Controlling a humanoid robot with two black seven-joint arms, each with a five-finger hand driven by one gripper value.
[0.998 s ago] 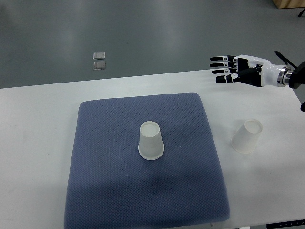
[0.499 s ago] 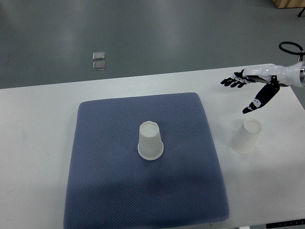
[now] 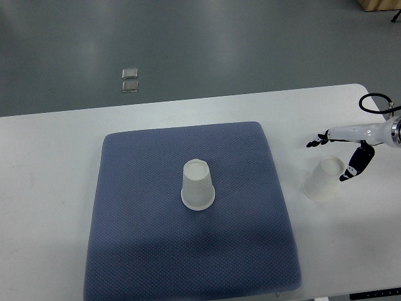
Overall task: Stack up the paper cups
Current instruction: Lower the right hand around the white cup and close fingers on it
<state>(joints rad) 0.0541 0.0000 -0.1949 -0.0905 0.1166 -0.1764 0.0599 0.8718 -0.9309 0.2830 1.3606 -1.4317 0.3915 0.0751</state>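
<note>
I expect the cup (image 3: 324, 179) beside the mat to slide far down over the white paper cup on the mat (image 3: 197, 184) when I lower it, because the white paper cup gets narrower toward the top.
One white paper cup (image 3: 198, 185) stands upside down in the middle of the blue-grey mat (image 3: 144, 238). A second white paper cup (image 3: 324, 179) stands upside down on the white table, to the right of the mat. My right hand (image 3: 338, 157) hovers just above and to the right of that second cup, fingers spread, thumb hanging down beside the cup's top. It holds nothing and I cannot tell whether it touches the cup. The left arm does not show.
The white table (image 3: 50, 163) ends at a rounded far right corner near the hand. Two small clear squares (image 3: 130, 79) lie on the grey floor beyond the table.
My right hand has come down and toward me, from above the table's far edge to right beside the right cup, turning so the thumb points down. Neither cup has moved.
</note>
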